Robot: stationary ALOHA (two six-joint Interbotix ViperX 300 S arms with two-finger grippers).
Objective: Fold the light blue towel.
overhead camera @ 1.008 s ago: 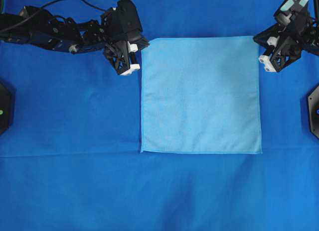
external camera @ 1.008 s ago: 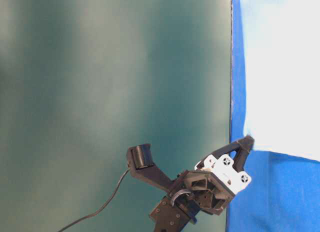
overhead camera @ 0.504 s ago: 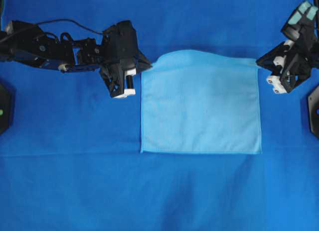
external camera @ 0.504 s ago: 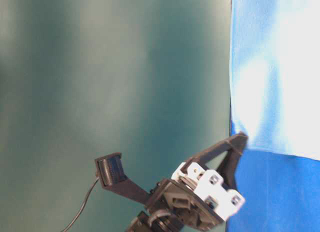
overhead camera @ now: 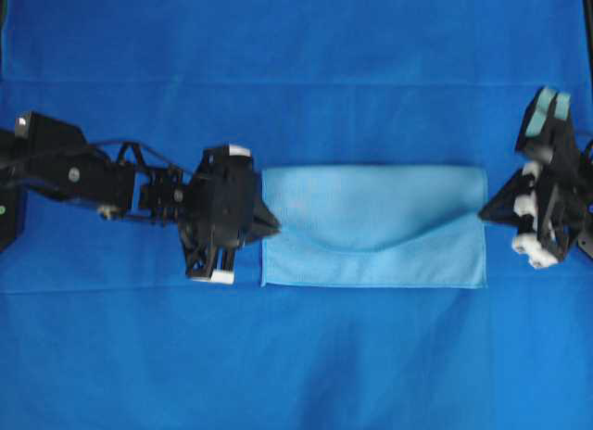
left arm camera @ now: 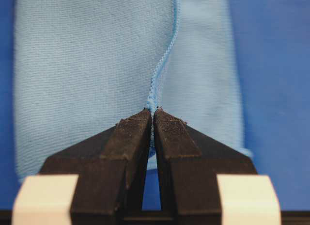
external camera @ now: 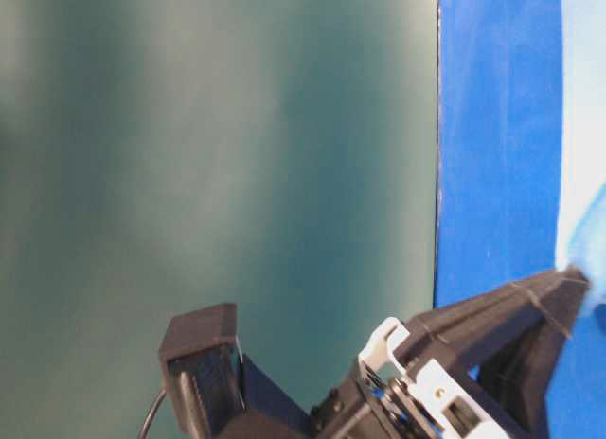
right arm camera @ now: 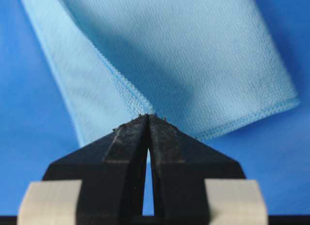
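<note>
I should keep my right gripper carrying the towel's lifted corner (overhead camera: 472,218), which hangs in line with the towel's side edge, until it covers the towel's near corner (overhead camera: 482,284).
The light blue towel (overhead camera: 371,226) lies mid-table, its far half lifted and carried over the near half, so the raised hem sags in a curve between two held corners. My left gripper (overhead camera: 275,227) is shut on the towel's left lifted corner; in the left wrist view the stitched hem (left arm camera: 162,65) runs straight into the pinched tips (left arm camera: 153,112). My right gripper (overhead camera: 483,212) is shut on the right lifted corner, whose hem (right arm camera: 123,82) ends at the closed tips (right arm camera: 147,116). The table-level view shows one black fingertip (external camera: 563,288) at the pale cloth (external camera: 582,127).
A large royal-blue cloth (overhead camera: 296,356) covers the whole table under the towel. Black arm bases sit at the left edge (overhead camera: 9,221) and the right edge (overhead camera: 586,235). A dark green wall (external camera: 218,146) fills the table-level view's left side.
Both grippers have carried the towel's far corners up and toward the near edge, doubling the far half over the near half. The towel's visible outline has shrunk to a band.
</note>
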